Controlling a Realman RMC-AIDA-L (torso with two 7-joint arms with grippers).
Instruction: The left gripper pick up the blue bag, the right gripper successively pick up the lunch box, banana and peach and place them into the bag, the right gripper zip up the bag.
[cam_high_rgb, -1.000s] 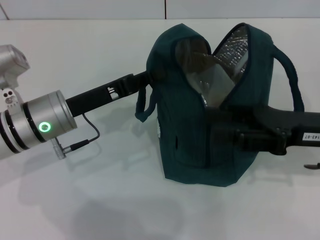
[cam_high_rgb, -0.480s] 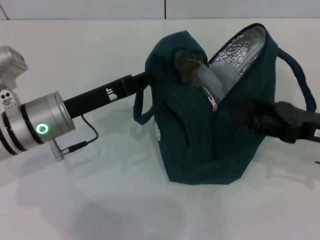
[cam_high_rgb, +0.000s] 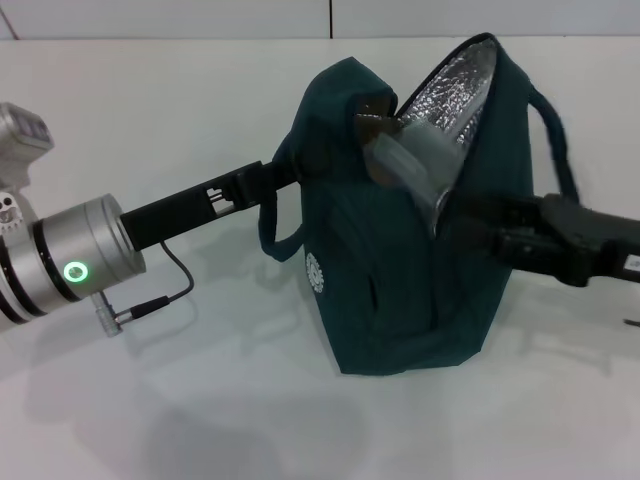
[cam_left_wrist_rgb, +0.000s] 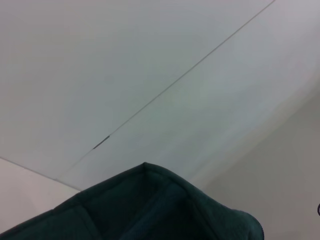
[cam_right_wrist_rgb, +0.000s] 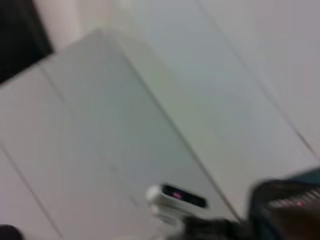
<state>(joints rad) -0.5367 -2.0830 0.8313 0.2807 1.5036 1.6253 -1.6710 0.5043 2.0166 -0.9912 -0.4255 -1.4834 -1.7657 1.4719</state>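
Observation:
The blue bag's foil-lined side (cam_high_rgb: 452, 92) spreads away from the bag's edge in my left gripper, so my right gripper should move back and push the bag's outer panel (cam_high_rgb: 512, 135) inward before zipping.
The blue bag (cam_high_rgb: 390, 290) stands on the white table, its top gaping open and showing the silver foil lining. A clear box shape, the lunch box (cam_high_rgb: 403, 160), shows inside the opening. Banana and peach are hidden. My left gripper (cam_high_rgb: 292, 172) reaches in from the left and is shut on the bag's upper left edge; that edge (cam_left_wrist_rgb: 150, 205) fills the bottom of the left wrist view. My right gripper (cam_high_rgb: 462, 215) comes in from the right and sits against the bag's side, close to the silver zip pull (cam_high_rgb: 437, 208) at the low end of the opening.
A loop handle (cam_high_rgb: 272, 222) hangs under the left arm, and the other handle (cam_high_rgb: 556, 130) arches above the right arm. A thin cable (cam_high_rgb: 160, 292) hangs from the left wrist. White table (cam_high_rgb: 200, 400) lies around the bag.
The right arm pulled back to the right off the bag's front, then edged in toward the zip pull. The bag swayed and its opening now leans more upright. The left arm barely moved.

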